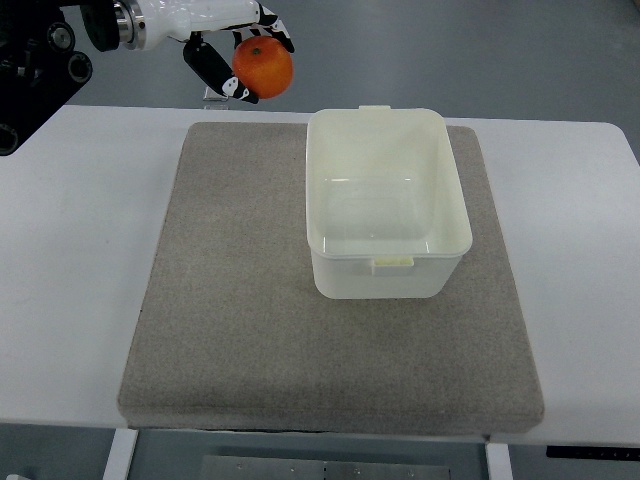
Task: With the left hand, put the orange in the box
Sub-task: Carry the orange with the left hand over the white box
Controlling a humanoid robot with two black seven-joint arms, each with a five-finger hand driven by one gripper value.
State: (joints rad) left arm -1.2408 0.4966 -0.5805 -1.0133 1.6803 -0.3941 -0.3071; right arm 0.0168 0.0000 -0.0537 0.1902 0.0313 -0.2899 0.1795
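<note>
My left gripper is holding the orange (263, 67) so that it hangs in its fingers, and the box's open top is clear. I should go on moving until the orange is above the box's opening (376, 190).
My left hand (240, 52) reaches in from the upper left, high over the table's far edge. Its black and white fingers are curled around an orange (265, 66), which hangs in the air just left of the box's far left corner. The box (330, 270) is a pale cream plastic tub, nothing inside it, standing on the right half of a grey mat (230, 300). My right hand is out of the picture.
The mat covers most of a white table (80, 260). Beyond the table's far edge is grey floor. Dark robot hardware (35, 70) fills the top left corner.
</note>
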